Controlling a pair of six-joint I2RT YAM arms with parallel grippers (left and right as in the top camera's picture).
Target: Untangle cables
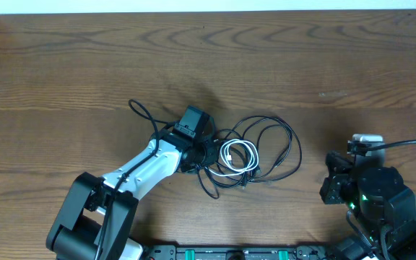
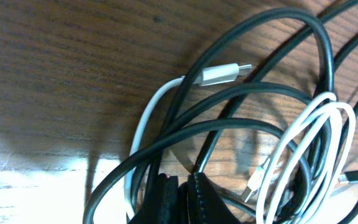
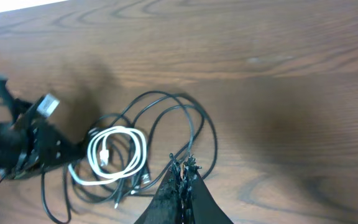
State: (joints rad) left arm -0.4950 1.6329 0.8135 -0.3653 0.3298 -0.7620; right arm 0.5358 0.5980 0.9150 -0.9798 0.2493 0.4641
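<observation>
Black loops lie over the white cable (image 2: 137, 154) next to my left gripper, so I should move my left gripper back and use my right gripper to reach for the white coil (image 1: 239, 157).
The cables lie in one tangle mid-table: black cables (image 1: 289, 141) in loose loops, with a coiled white cable (image 1: 239, 157) on their left part. My left gripper (image 1: 206, 154) is down in the tangle's left edge. In the left wrist view its fingers (image 2: 163, 200) stand close together with only a narrow dark slit, and black cables (image 2: 278, 18) and the white cable (image 2: 344, 127) curve around them. I cannot tell whether a strand sits in the slit. The white plug (image 2: 219, 74) lies just ahead. My right gripper (image 3: 183, 167) is shut and empty, right of the black cables (image 3: 199, 124).
The right arm (image 1: 373, 191) rests at the table's front right, apart from the tangle. The black strand (image 1: 141, 112) behind the left arm is the arm's own cable. Bare wooden tabletop (image 1: 302, 58) stretches behind the cables.
</observation>
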